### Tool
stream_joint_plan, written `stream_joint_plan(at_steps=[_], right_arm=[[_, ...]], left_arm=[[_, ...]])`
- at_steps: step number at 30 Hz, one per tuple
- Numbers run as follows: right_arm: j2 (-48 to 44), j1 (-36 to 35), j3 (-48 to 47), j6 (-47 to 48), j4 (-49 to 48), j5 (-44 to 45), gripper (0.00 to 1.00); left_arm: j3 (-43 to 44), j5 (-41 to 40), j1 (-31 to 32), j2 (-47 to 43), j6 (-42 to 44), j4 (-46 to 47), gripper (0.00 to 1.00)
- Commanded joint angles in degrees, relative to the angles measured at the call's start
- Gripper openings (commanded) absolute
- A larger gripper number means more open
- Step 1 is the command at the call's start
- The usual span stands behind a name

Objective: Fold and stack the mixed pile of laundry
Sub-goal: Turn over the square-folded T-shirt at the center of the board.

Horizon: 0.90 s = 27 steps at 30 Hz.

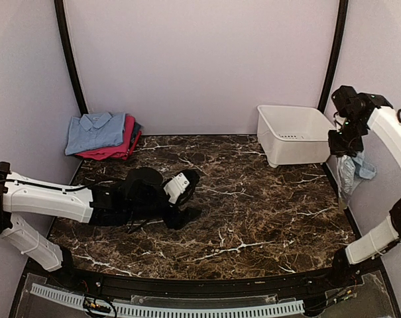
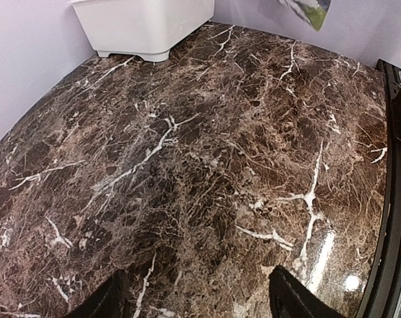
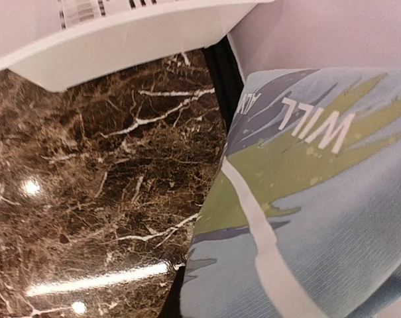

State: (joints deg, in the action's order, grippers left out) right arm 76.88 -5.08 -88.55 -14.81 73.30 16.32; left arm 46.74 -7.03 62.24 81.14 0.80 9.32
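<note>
The pale blue tee [image 1: 354,175] is hanging beside the tub, far from my left gripper. My right gripper should put the tee down on the middle marble [image 1: 234,211] before folding.
A folded stack of the laundry lies at the back left: a pale blue collared shirt [image 1: 95,130] on top of magenta-pink [image 1: 114,150] and dark pieces. My right gripper [image 1: 344,147] is raised at the table's right edge, shut on a pale blue tee [image 1: 353,171] that hangs below it. In the right wrist view the tee's green and white print [image 3: 306,192] fills the right side and hides the fingers. My left gripper [image 1: 194,196] is held above the table's middle left. It stands open [image 2: 197,306], with only bare marble between its fingers.
A white plastic tub [image 1: 294,134] stands at the back right, close to the hanging tee, and shows in both wrist views [image 2: 144,26] [image 3: 120,36]. The dark marble tabletop [image 1: 253,205] has a black rim [image 2: 386,218] along its right and near edges.
</note>
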Motion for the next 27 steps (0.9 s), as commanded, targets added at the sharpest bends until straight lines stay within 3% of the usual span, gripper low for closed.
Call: stream_joint_plan(at_steps=[1,6,9,17,20,24,27], right_arm=[[11.58,-7.34,-0.56,0.78,4.48,6.48,0.00],[30.25,-22.89,-4.18,-5.42,8.64,9.53,0.00],[38.25,-31.42,-8.30,-7.90,7.67,6.53,0.00],[55.02,-44.27,-28.84,-11.84,6.33,-3.04,0.00],[59.46,-46.30,-33.65,-12.56,5.81,-6.26,0.13],[58.58,-48.52,-36.55,-12.57,0.91,-12.76,0.51],[54.11,-49.14,-37.21,-12.44,-4.78,-18.93,0.62]], left_arm=[[-1.19,-2.56,-0.23,-4.68,-0.09,0.05,0.71],[0.49,-6.28,-0.25,-5.85,-0.50,-4.11,0.71],[1.15,-7.90,-1.17,-7.50,-3.16,-6.72,0.73],[-1.08,-5.47,-7.49,-17.92,-12.56,-10.53,0.74],[-0.73,-5.70,-9.65,-20.51,-14.94,-13.06,0.75],[-1.17,-2.61,-14.03,-24.14,-20.46,-15.63,0.75],[-1.62,-0.18,-17.51,-26.08,-23.15,-16.04,0.75]])
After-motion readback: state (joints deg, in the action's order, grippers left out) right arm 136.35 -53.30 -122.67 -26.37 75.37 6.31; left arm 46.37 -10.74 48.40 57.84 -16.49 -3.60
